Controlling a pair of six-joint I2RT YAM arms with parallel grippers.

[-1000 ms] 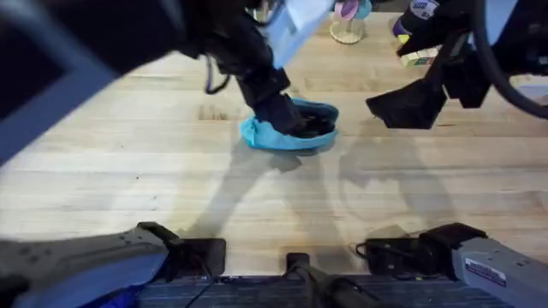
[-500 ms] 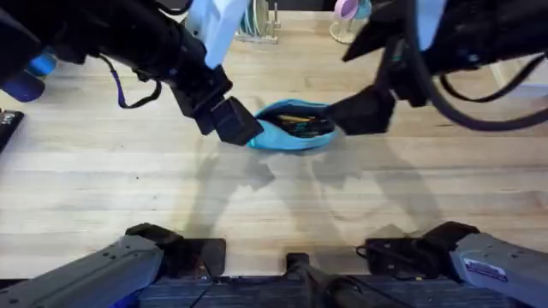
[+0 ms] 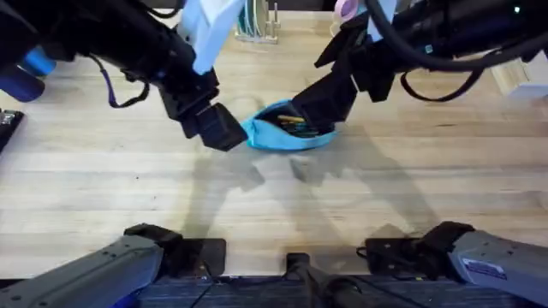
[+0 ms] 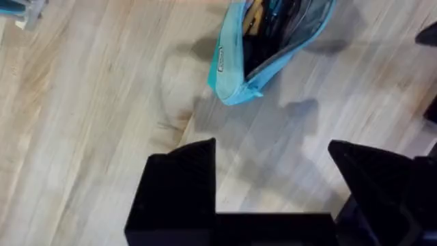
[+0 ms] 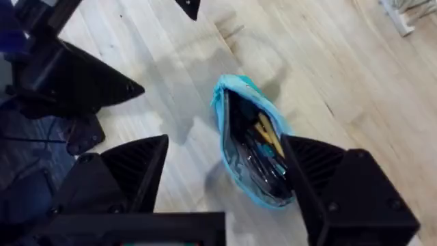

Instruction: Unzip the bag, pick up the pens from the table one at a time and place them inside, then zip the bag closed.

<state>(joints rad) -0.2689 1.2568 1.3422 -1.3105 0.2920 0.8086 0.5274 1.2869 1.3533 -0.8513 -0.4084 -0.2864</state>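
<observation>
The bag's gaping opening [image 3: 278,118] will shut all the way over the pens [image 3: 299,127] when the robot holds the end of the bag and zips, because they lie below the turquoise bag's rim.
The turquoise bag [image 3: 276,134] lies unzipped on the wooden table [image 3: 128,188], its mouth gaping. Dark pens [image 5: 251,158] lie inside it beside a yellow-orange item, and the pens [image 4: 278,27] also show through the opening in the left wrist view. My left gripper [image 3: 221,130] hangs open just left of the bag's tapered end, a little clear of it, with nothing between its fingers [image 4: 183,184]. My right gripper [image 3: 313,108] is open over the bag's right half, and its fingers [image 5: 130,171] straddle the pouch [image 5: 235,96].
Dark-blue cylinders [image 3: 21,73] stand at the far left. A wire rack [image 3: 257,21] and a pale stand [image 3: 346,10] sit along the back edge, and a wooden block [image 3: 514,77] is at the far right. Bare tabletop lies in front of the bag.
My left gripper has come out of the bag and drawn back to its left. The right gripper has swung in from the right and now sits over the bag.
</observation>
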